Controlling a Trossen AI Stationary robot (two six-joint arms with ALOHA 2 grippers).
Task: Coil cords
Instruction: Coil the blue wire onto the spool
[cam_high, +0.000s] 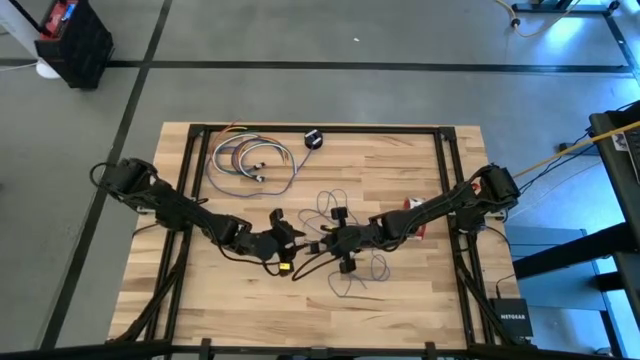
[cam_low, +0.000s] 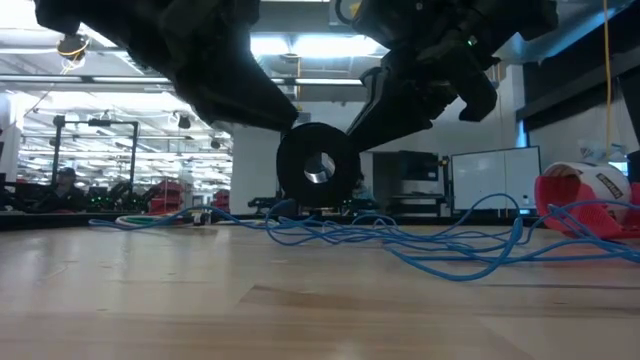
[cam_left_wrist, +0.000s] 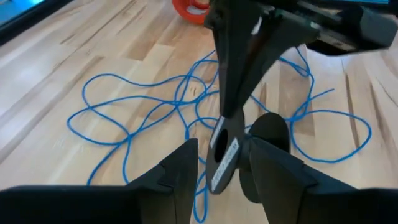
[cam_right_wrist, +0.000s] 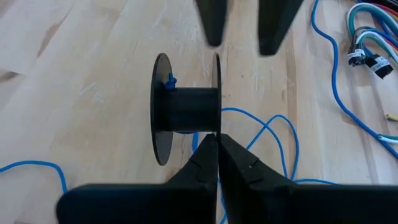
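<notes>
The blue cord trails loosely from the spool, so most of the cord's loops (cam_left_wrist: 180, 102) should stay on the wood when I carry the spool.
A small black spool (cam_right_wrist: 186, 109) hangs a little above the table (cam_high: 400, 290), with my right gripper (cam_right_wrist: 217, 142) shut on it. A thin blue cord (cam_left_wrist: 124, 118) is tied to the spool's hub (cam_right_wrist: 169, 79). The rest of the cord lies in loose loops on the wood (cam_low: 450, 245). My left gripper (cam_left_wrist: 222, 148) is open right in front of the spool (cam_left_wrist: 225, 155), one finger on either side of its nearer flange. I see no touch. A red-and-white roll (cam_high: 415, 206) lies under my right arm. My right gripper pinches the rim of one spool flange (cam_right_wrist: 216, 124) between its two fingers. The fingers slant down from the table's right. The spool (cam_low: 318, 165) is lifted clear of the table with its axis level, and the cord trails slack from it onto the wood.
A bundle of many-coloured cables (cam_high: 250, 160) lies at the far left of the table, with a small black object (cam_high: 314, 138) beside it near the far edge. Bare wood lies along the near edge (cam_high: 230, 310).
</notes>
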